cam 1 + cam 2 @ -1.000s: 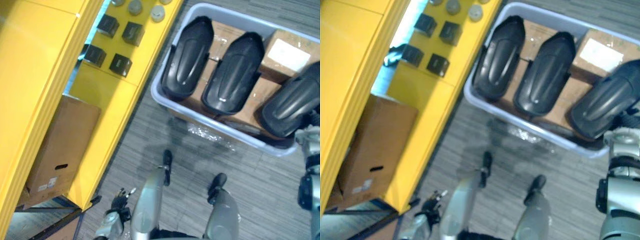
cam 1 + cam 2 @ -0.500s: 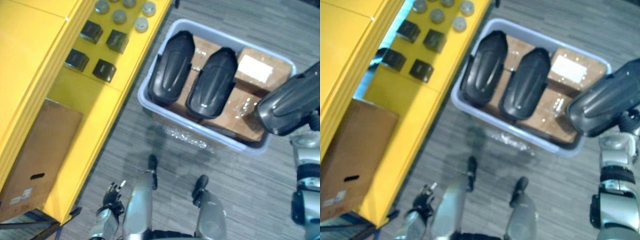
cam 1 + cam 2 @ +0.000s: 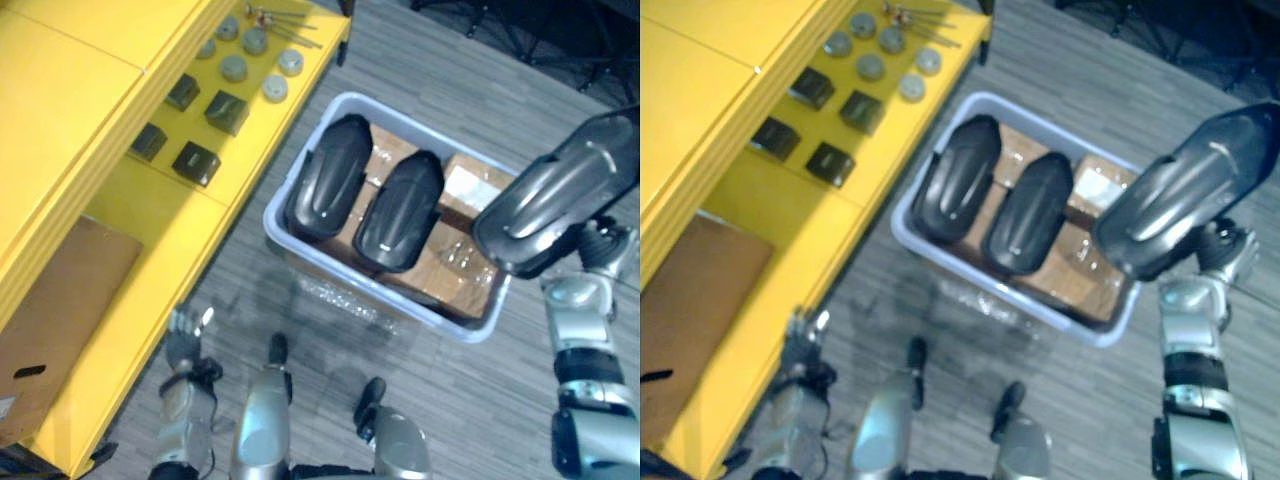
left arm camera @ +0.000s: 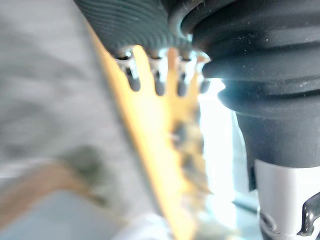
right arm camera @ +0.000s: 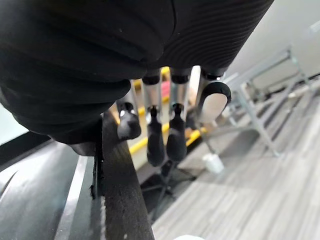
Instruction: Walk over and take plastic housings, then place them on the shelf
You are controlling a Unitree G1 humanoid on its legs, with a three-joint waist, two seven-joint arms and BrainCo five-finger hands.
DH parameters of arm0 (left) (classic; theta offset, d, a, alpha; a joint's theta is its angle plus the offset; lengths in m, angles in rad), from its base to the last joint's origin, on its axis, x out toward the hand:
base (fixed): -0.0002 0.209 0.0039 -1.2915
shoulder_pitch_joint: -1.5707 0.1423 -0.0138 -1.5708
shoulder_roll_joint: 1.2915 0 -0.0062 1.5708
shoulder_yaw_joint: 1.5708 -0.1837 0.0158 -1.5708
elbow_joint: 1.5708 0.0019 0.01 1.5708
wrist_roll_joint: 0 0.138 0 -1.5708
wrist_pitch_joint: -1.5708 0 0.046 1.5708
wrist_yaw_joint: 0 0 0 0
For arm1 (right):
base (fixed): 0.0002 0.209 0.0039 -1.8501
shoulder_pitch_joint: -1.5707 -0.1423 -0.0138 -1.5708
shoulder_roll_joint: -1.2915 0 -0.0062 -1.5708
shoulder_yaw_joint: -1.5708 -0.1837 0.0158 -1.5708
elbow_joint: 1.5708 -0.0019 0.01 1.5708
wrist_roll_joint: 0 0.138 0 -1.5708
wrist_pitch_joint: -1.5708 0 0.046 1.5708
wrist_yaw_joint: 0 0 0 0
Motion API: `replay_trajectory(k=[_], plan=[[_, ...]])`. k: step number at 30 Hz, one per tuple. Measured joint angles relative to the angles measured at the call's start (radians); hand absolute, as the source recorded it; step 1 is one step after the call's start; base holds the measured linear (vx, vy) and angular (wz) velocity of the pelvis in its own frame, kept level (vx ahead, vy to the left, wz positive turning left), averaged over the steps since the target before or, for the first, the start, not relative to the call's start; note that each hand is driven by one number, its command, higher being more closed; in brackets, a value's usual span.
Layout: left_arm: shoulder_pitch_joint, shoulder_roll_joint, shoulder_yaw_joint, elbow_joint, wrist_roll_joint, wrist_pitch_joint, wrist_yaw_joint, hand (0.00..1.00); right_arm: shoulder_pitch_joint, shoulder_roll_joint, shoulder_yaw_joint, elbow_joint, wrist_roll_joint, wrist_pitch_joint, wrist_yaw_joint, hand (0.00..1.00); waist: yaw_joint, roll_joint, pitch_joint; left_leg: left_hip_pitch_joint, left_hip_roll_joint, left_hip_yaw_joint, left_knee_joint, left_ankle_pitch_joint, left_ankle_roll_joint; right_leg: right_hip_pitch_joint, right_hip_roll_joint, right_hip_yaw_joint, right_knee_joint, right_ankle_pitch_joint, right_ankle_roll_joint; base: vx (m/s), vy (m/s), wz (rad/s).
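Note:
The held black housing (image 3: 562,192) has its rounded back (image 3: 530,222) in view, so I should expect its hidden side to have an empty hollow when I turn it over.
My right hand (image 3: 598,246) is shut on a black plastic housing (image 3: 555,205) and holds it tilted in the air above the right end of a grey bin (image 3: 330,270). In the right wrist view its fingers (image 5: 150,137) curl over the housing's dark edge (image 5: 120,195). Two more black housings (image 3: 328,175) (image 3: 400,210) lie side by side in the bin on cardboard boxes (image 3: 445,265). The yellow shelf (image 3: 120,200) runs along the left. My left hand (image 3: 185,335) hangs open low beside the shelf's front edge, its straight fingers (image 4: 157,82) empty.
Small black boxes (image 3: 197,160) and grey round discs (image 3: 236,67) lie on the shelf's lower level. A brown carton (image 3: 55,310) sits under the shelf at the lower left. Dark chair bases (image 3: 520,30) stand on the grey carpet beyond the bin.
The camera has shifted. My right hand has lifted the housing from the bin's right end up into the air. My left hand has risen beside the shelf edge.

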Motion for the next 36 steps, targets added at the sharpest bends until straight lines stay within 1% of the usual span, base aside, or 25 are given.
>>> replay_trajectory(k=[4,5,8,10,11,12,14,15,16,17,20,21,22,23,24,25,28,30,31,36], plan=[[-0.102,0.042,-0.005,-0.009,0.112,0.015,0.045,0.00,-0.011,0.000,0.027,-0.002,-0.014,-0.003,0.000,1.00,-0.001,-0.003,-0.002,0.001,0.002,0.006,-0.016,0.003,0.001,0.000,0.005,0.001,-0.019,0.018,-0.006,-0.06,0.032,-0.02],[-0.129,0.063,-0.008,-0.010,0.128,0.018,0.047,0.00,-0.017,0.000,0.042,-0.007,-0.025,-0.007,0.000,1.00,-0.002,-0.004,-0.002,0.001,0.002,0.006,-0.019,0.006,0.001,0.000,0.005,0.001,-0.022,0.019,-0.005,-0.06,0.016,-0.03],[-0.171,0.093,-0.009,-0.027,0.151,0.020,0.038,0.00,-0.025,0.001,0.049,-0.055,-0.059,-0.024,0.001,1.00,-0.005,-0.004,-0.002,0.003,0.000,0.008,-0.046,0.020,0.002,-0.002,0.007,0.002,-0.035,0.020,-0.004,-0.07,-0.001,0.01],[-0.186,0.108,-0.009,-0.044,0.152,0.020,0.020,0.00,-0.049,0.000,0.069,-0.080,-0.087,-0.025,0.002,1.00,-0.008,-0.004,-0.002,0.008,0.001,0.012,-0.064,0.031,-0.001,-0.004,0.009,0.004,-0.045,0.023,-0.001,-0.04,-0.013,-0.06],[-0.200,0.108,-0.014,-0.057,0.152,0.020,-0.010,0.00,-0.069,0.000,0.089,-0.084,-0.108,-0.039,0.003,1.00,-0.008,-0.004,-0.002,0.019,0.001,0.019,-0.083,0.041,-0.002,-0.004,0.011,0.010,-0.051,0.027,-0.001,-0.02,-0.011,-0.09],[-0.207,0.109,-0.022,-0.064,0.152,0.019,-0.019,0.00,-0.075,0.000,0.095,-0.087,-0.116,-0.042,0.004,1.00,-0.008,-0.003,-0.003,0.020,0.002,0.021,-0.086,0.045,0.000,-0.005,0.012,0.013,-0.052,0.027,-0.001,-0.02,-0.011,-0.11],[-0.233,0.129,-0.066,-0.099,0.148,0.019,-0.082,0.00,-0.095,0.000,0.126,-0.105,-0.149,-0.055,0.010,1.00,-0.008,-0.008,-0.007,0.018,0.005,0.029,-0.099,0.050,-0.002,-0.017,0.015,0.023,-0.053,0.028,-0.002,-0.01,-0.008,-0.10],[-0.241,0.137,-0.081,-0.108,0.144,0.019,-0.097,0.00,-0.097,0.000,0.130,-0.112,-0.161,-0.062,0.011,1.00,-0.009,-0.009,-0.009,0.018,0.005,0.030,-0.103,0.054,-0.003,-0.020,0.015,0.023,-0.055,0.030,-0.003,0.02,-0.005,-0.05],[-0.258,0.141,-0.093,-0.120,0.143,0.022,-0.128,0.00,-0.104,-0.003,0.142,-0.117,-0.174,-0.071,0.014,1.00,-0.011,-0.010,-0.009,0.018,0.005,0.030,-0.107,0.057,-0.004,-0.021,0.016,0.023,-0.058,0.033,-0.004,0.03,-0.001,-0.03],[-0.295,0.142,-0.120,-0.135,0.140,0.040,-0.172,0.00,-0.124,-0.005,0.159,-0.117,-0.192,-0.080,0.031,1.00,-0.012,-0.010,-0.009,0.018,0.006,0.033,-0.106,0.061,-0.005,-0.020,0.017,0.025,-0.063,0.037,-0.006,0.03,0.001,-0.03],[-0.366,0.148,-0.177,-0.140,0.137,0.096,-0.218,0.00,-0.178,-0.006,0.204,-0.117,-0.205,-0.096,0.049,1.00,-0.017,-0.010,-0.009,0.019,0.010,0.043,-0.104,0.064,-0.008,-0.022,0.019,0.028,-0.068,0.047,-0.009,0.02,0.007,-0.08],[-0.399,0.152,-0.203,-0.139,0.110,0.133,-0.237,0.00,-0.208,-0.006,0.230,-0.117,-0.206,-0.113,0.052,1.00,-0.019,-0.011,-0.010,0.019,0.014,0.056,-0.102,0.065,-0.007,-0.027,0.020,0.035,-0.068,0.052,-0.010,0.01,0.025,-0.22],[-0.426,0.155,-0.222,-0.137,0.102,0.170,-0.246,0.00,-0.246,-0.006,0.254,-0.117,-0.213,-0.132,0.059,1.00,-0.020,-0.011,-0.010,0.018,0.015,0.066,-0.102,0.066,-0.006,-0.037,0.020,0.051,-0.068,0.057,-0.008,0.01,0.026,-0.22],[-0.439,0.157,-0.232,-0.131,0.101,0.184,-0.249,0.00,-0.262,-0.007,0.264,-0.117,-0.215,-0.142,0.066,1.00,-0.025,-0.011,-0.010,0.018,0.015,0.069,-0.102,0.066,-0.006,-0.038,0.019,0.052,-0.070,0.057,-0.008,0.01,0.022,-0.15],[-0.458,0.157,-0.244,-0.117,0.100,0.210,-0.257,0.00,-0.282,-0.007,0.279,-0.117,-0.225,-0.154,0.072,1.00,-0.031,-0.011,-0.010,0.018,0.014,0.070,-0.101,0.067,-0.005,-0.038,0.018,0.052,-0.070,0.059,-0.005,0.00,0.019,-0.05],[-0.488,0.158,-0.265,-0.083,0.075,0.242,-0.262,0.00,-0.305,-0.007,0.304,-0.117,-0.234,-0.173,0.072,1.00,-0.038,-0.011,-0.010,0.018,0.017,0.071,-0.101,0.067,-0.005,-0.038,0.021,0.053,-0.073,0.070,-0.013,-0.01,0.021,-0.06],[-0.554,0.156,-0.313,0.004,-0.013,0.295,-0.261,0.00,-0.335,-0.007,0.339,-0.117,-0.246,-0.194,0.076,1.00,-0.042,-0.011,-0.010,0.017,0.020,0.081,-0.101,0.068,-0.004,-0.044,0.022,0.057,-0.078,0.079,-0.015,-0.02,0.021,-0.10],[-0.583,0.153,-0.323,0.040,-0.059,0.319,-0.260,0.00,-0.356,-0.007,0.372,-0.115,-0.254,-0.203,0.091,1.00,-0.044,-0.011,-0.010,0.014,0.018,0.087,-0.102,0.070,-0.002,-0.054,0.021,0.068,-0.079,0.080,-0.014,-0.04,0.028,-0.11],[-0.599,0.151,-0.325,0.060,-0.083,0.329,-0.258,0.00,-0.367,-0.007,0.393,-0.107,-0.264,-0.217,0.094,1.00,-0.050,-0.011,-0.010,0.010,0.016,0.087,-0.103,0.075,-0.001,-0.057,0.021,0.072,-0.079,0.080,-0.014,-0.06,0.029,-0.02],[-0.661,0.135,-0.359,0.131,-0.139,0.330,-0.243,0.00,-0.419,-0.005,0.444,-0.072,-0.286,-0.255,0.111,1.00,-0.065,-0.010,-0.011,-0.009,0.017,0.084,-0.114,0.095,-0.002,-0.079,0.026,0.073,-0.080,0.080,-0.014,-0.07,0.009,0.00]])
